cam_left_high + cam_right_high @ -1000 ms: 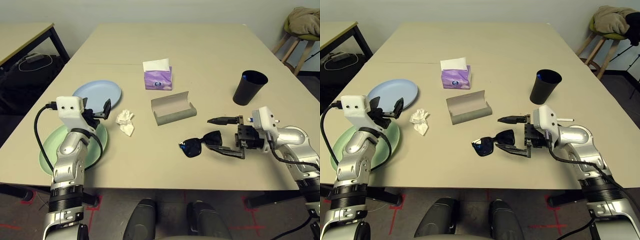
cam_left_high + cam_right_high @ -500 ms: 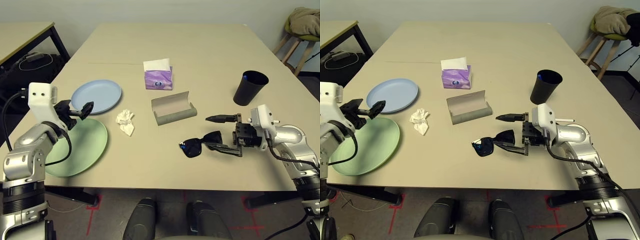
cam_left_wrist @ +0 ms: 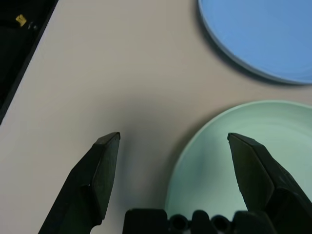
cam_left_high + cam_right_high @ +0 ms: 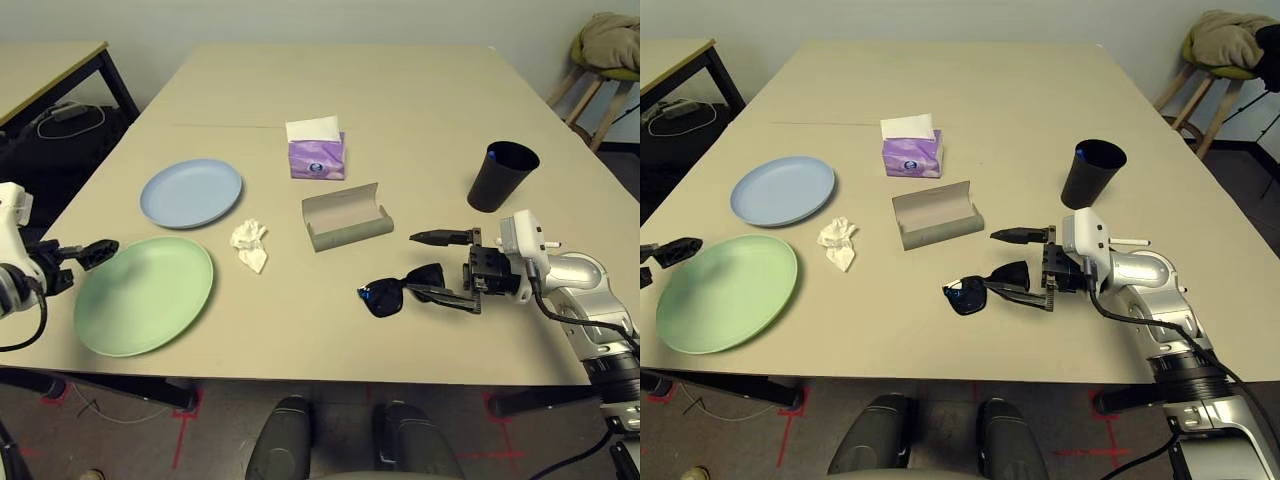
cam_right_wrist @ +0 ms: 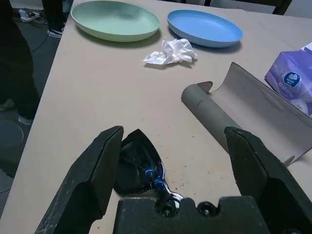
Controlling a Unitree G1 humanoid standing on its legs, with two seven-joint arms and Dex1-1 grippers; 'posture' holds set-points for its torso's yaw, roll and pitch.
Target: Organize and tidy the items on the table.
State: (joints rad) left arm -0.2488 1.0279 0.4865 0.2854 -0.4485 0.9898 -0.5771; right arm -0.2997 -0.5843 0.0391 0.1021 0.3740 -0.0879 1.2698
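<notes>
My left gripper's open fingers are astride the green plate's rim. I should go on moving them down until they are on either side of its thin edge before I close them there.
A pale green plate lies at the table's near left, with a light blue plate behind it. My left gripper hovers open at the green plate's left rim, holding nothing. A crumpled white tissue lies right of the plates. The grey glasses case lies open mid-table. Black sunglasses lie in front of it. My right gripper stands open at their right end, and one lens sits between its fingers. The black cup stands behind that gripper.
A purple tissue box stands behind the case. A black-legged side table is at the far left, with cables on the floor below it. A stool with a bundled cloth stands at the far right.
My left arm has swung out to the left, from above the plates to the table's left edge, uncovering the green plate. The right gripper has edged slightly toward the sunglasses.
</notes>
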